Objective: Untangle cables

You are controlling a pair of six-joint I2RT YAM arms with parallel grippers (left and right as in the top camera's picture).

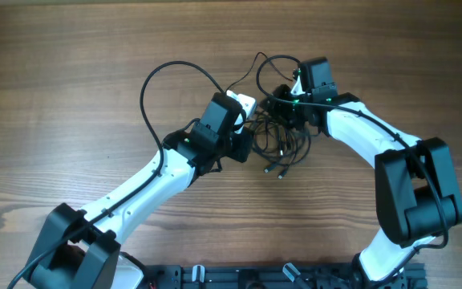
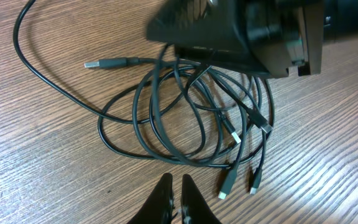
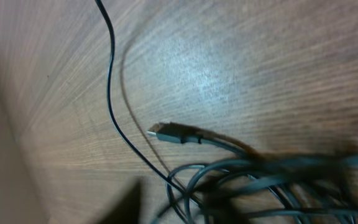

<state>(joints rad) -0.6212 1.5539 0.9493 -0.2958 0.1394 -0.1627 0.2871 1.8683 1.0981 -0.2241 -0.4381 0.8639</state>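
Note:
The cables' loops cross in a heap (image 1: 283, 138) under my right gripper, so my left gripper should take the loops' free side (image 1: 257, 144) and pull the heap apart.
The cables (image 1: 283, 140) are thin black cords in a loose tangle of loops at the table's middle. The left wrist view shows the loops (image 2: 185, 124), one silvery plug (image 2: 98, 63) off to the left and several plug ends (image 2: 225, 185) at the near side. My left gripper (image 1: 249, 149) is shut and empty, its fingertips (image 2: 176, 190) just short of the tangle's near edge. My right gripper (image 1: 285, 104) is down on the far side of the tangle and shows as a dark block (image 2: 229, 34). The right wrist view is blurred, showing cords (image 3: 260, 171) and a plug (image 3: 163, 132); its jaws are unclear.
The wooden table (image 1: 70, 64) spreads all round. A thicker black arm cable (image 1: 155, 76) arcs up from my left arm. One thin strand (image 1: 257, 64) runs out from the tangle toward the far side. The arm mounts (image 1: 239, 277) sit at the front edge.

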